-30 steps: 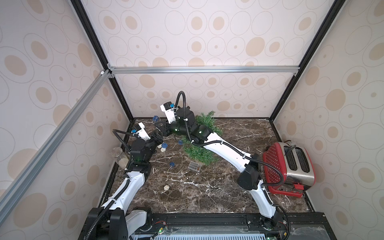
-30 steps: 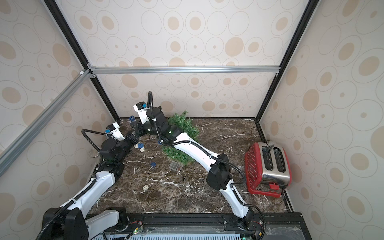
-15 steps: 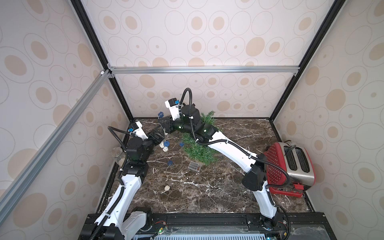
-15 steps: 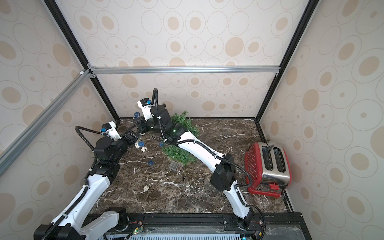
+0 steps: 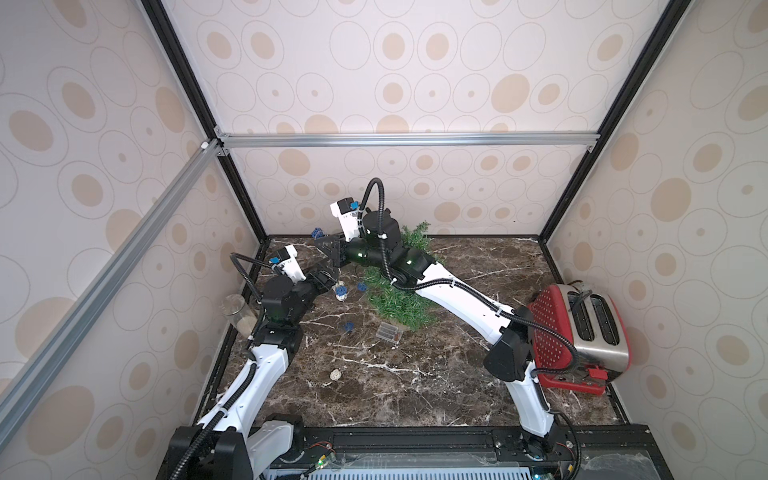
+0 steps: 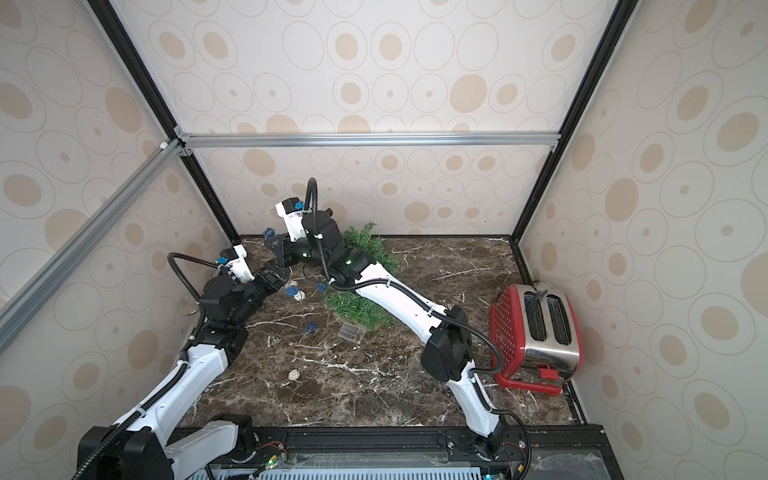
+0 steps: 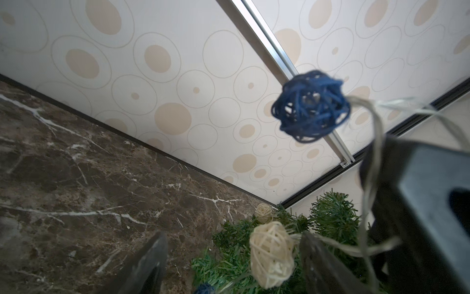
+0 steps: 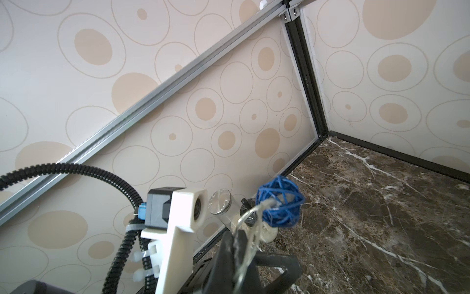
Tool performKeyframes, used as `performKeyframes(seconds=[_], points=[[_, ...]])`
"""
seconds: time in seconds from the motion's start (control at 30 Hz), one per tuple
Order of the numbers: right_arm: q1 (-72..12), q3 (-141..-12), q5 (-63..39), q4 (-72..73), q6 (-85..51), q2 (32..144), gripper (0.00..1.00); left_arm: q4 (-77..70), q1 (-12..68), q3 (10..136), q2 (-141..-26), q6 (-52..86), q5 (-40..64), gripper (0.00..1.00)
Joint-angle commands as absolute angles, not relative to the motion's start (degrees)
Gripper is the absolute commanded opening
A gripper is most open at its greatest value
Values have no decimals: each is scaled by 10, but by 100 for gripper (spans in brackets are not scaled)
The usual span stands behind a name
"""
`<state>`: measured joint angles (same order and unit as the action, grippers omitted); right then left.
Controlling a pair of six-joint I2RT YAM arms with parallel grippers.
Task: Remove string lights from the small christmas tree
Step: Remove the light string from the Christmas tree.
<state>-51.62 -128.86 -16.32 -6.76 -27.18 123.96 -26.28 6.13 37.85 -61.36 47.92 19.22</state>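
Observation:
The clear wire is in my right gripper reaching across over the tree [image 5: 397, 297], so my left gripper should grab and lift the wire by the dark blue ball.
The string lights [image 5: 340, 293] trail from the small christmas tree [image 5: 395, 301] toward the back left corner. My right gripper [image 8: 237, 245] is shut on their clear wire, and a dark blue ball [image 8: 279, 205] hangs just past its tips. In both top views it [image 5: 323, 246] is held above the table, beside the tree. Just below it, my left gripper [image 7: 234, 263] is open, with a cream ball [image 7: 270, 257] hanging loose between its fingers [image 7: 150, 264]. Another blue ball [image 5: 348, 327], a loose cream ball [image 5: 335, 375] and the clear battery box [image 5: 388, 332] lie on the marble.
A glass jar [image 5: 239, 311] stands against the left wall behind my left arm. A red toaster [image 5: 582, 332] sits at the right wall. The right arm reaches across over the tree. The walls of the back left corner are close to both grippers.
My left gripper has gone from shut to open and let go of the lights. The right gripper, still shut on the wire, has lifted slightly toward the back.

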Motion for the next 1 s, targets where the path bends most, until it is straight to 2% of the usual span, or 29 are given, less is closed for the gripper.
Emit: performKeyframes(seconds=[0.0,0.2,0.33,0.47,0.73,0.83,0.9,0.97], points=[[-512,-1287,-157,-58,-273,1223,0,-199,66,404,-594,451,187,78],[-509,-1290,-148,-65,-267,1221,0,-99,65,397,-556,426,179,79],[-509,-1288,-157,-61,-270,1223,0,-95,66,397,-546,418,185,82],[-509,-1281,-182,-42,-282,1223,0,-142,66,405,-567,422,181,86],[-510,-1271,-210,-23,-302,1218,0,-254,68,431,-628,457,177,86],[-509,-1265,-213,-22,-304,1213,0,-275,68,434,-643,463,176,80],[-509,-1264,-214,-25,-302,1211,0,-282,68,437,-648,463,174,71],[-509,-1265,-213,-30,-297,1210,0,-283,68,441,-651,463,174,52]])
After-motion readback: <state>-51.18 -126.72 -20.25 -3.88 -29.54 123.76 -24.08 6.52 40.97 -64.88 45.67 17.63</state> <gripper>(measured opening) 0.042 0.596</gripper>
